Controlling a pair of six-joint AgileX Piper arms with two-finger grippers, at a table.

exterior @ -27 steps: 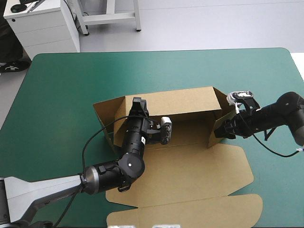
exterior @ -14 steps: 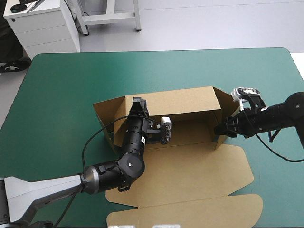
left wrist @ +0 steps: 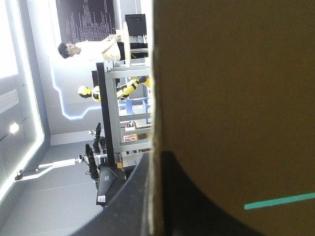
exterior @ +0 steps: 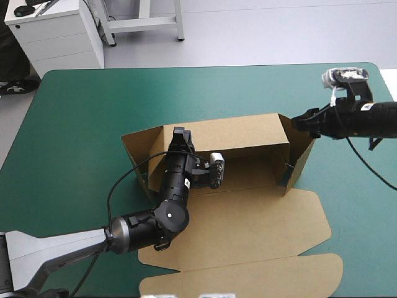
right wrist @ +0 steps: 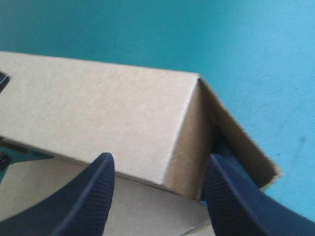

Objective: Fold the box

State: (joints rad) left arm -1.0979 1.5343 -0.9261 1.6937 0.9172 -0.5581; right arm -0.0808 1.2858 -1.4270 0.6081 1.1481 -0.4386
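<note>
I expect the lid and its tuck flap to come along when I pull the box's end [exterior: 300,153], because the lid is joined to the box along a crease [exterior: 253,188].
The brown box [exterior: 236,133] lies mid-table with its long back wall raised. Both end flaps stand up, and the lid [exterior: 248,230] is flat toward the table's front edge. My left gripper [exterior: 180,135] is shut on the top edge of the back wall near its left end. In the left wrist view the board [left wrist: 231,98] runs between the gripper's [left wrist: 152,152] black fingers. My right gripper [exterior: 298,120] hovers open just beyond the box's far right corner. In the right wrist view that corner of the box [right wrist: 98,108] shows between the gripper's [right wrist: 160,160] spread fingers, with no contact.
The teal-green cover [exterior: 186,93] stretches bare on the far side and to the left of the box. The lid's tuck flap [exterior: 248,279] reaches close to the table's front edge. The table's right edge [exterior: 392,81] lies close to my right arm.
My right gripper has pulled out of the box's right end and risen back toward the far right corner. The right end flap now stands upright. The left arm has not moved.
</note>
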